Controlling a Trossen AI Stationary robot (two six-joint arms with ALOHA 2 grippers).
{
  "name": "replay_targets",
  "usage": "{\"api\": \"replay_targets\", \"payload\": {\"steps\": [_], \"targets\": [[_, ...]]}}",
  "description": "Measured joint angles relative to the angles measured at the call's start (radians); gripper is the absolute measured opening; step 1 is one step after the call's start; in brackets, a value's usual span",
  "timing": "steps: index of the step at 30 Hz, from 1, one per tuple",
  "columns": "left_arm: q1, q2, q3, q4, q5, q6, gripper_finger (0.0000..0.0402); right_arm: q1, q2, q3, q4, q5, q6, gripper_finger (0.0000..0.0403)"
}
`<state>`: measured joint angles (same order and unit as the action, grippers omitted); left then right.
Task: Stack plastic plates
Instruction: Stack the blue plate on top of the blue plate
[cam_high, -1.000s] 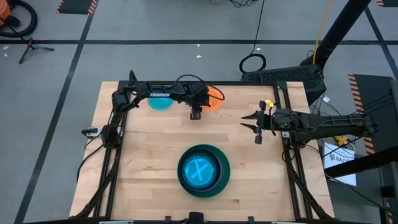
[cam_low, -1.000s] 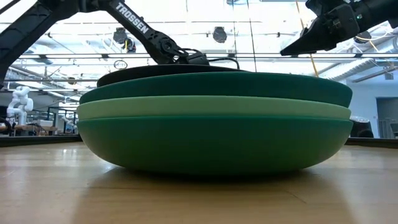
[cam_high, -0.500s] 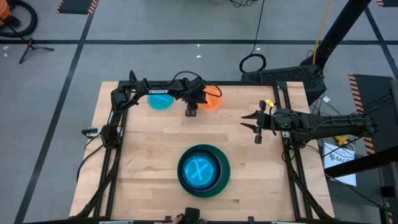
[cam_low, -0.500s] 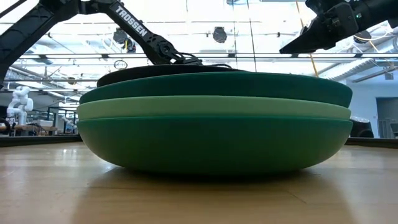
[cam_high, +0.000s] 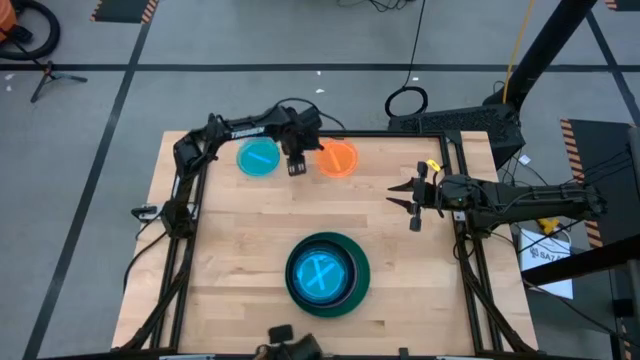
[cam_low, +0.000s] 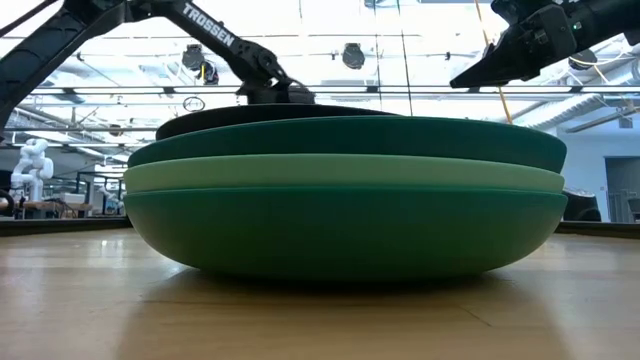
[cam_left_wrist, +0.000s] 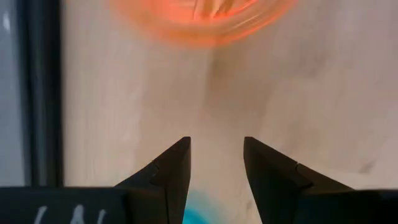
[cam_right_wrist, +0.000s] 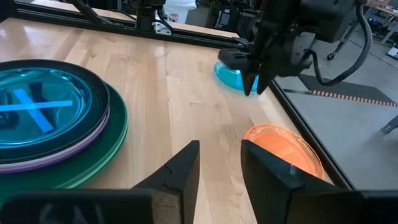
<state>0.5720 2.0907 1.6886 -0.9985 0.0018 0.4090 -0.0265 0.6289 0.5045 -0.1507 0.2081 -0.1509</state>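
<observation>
The lone cyan plate (cam_high: 258, 157) looks less wide than the black plate's rim (cam_high: 321, 239). It will settle down inside the stack when I lower it.
A stack of plates (cam_high: 327, 274) rests on the table near its near edge: dark and light green large plates at the bottom (cam_low: 345, 190), purple and black above, and a cyan plate with a taped X on top (cam_right_wrist: 37, 106). A lone cyan plate (cam_high: 258, 158) and an orange plate (cam_high: 338, 159) lie flat near the far edge. My left gripper (cam_high: 296, 166) is open and points down over the bare wood between those two plates (cam_left_wrist: 216, 146). My right gripper (cam_high: 405, 200) is open and waits above the table's right side (cam_right_wrist: 221, 149).
A dark metal frame (cam_high: 400, 133) borders the table's far and side edges. Bare wood (cam_high: 240, 230) lies between the far plates and the stack. In the low view the stack fills the foreground and hides the far plates.
My left gripper has moved from beside the orange plate toward the table's left and far edge, and now stands between the cyan and orange plates. The orange plate, partly covered by the arm before, now shows whole. My right arm has kept still.
</observation>
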Motion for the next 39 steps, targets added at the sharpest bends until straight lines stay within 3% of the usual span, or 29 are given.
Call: {"api": "replay_targets", "payload": {"steps": [11, 17, 20, 30, 39], "targets": [[0.115, 0.001, -0.057, -0.133, -0.001, -0.202, 0.0154, 0.000, 0.000, 0.000, -0.026, 0.000, 0.017, 0.0110], [0.106, 0.002, -0.164, -0.113, -0.005, -0.226, 0.0154, 0.000, 0.000, 0.000, -0.032, 0.000, 0.026, 0.0110], [0.095, 0.003, -0.201, -0.075, -0.058, -0.229, 0.0154, 0.000, 0.000, 0.000, -0.033, 0.000, 0.027, 0.0110], [0.063, -0.001, -0.224, -0.042, -0.148, -0.263, 0.0152, 0.000, 0.000, 0.000, -0.033, 0.000, 0.034, 0.0110], [0.042, 0.000, -0.225, -0.043, -0.161, -0.278, 0.0077, 0.000, 0.000, 0.000, -0.033, 0.000, 0.034, 0.0110]]}}
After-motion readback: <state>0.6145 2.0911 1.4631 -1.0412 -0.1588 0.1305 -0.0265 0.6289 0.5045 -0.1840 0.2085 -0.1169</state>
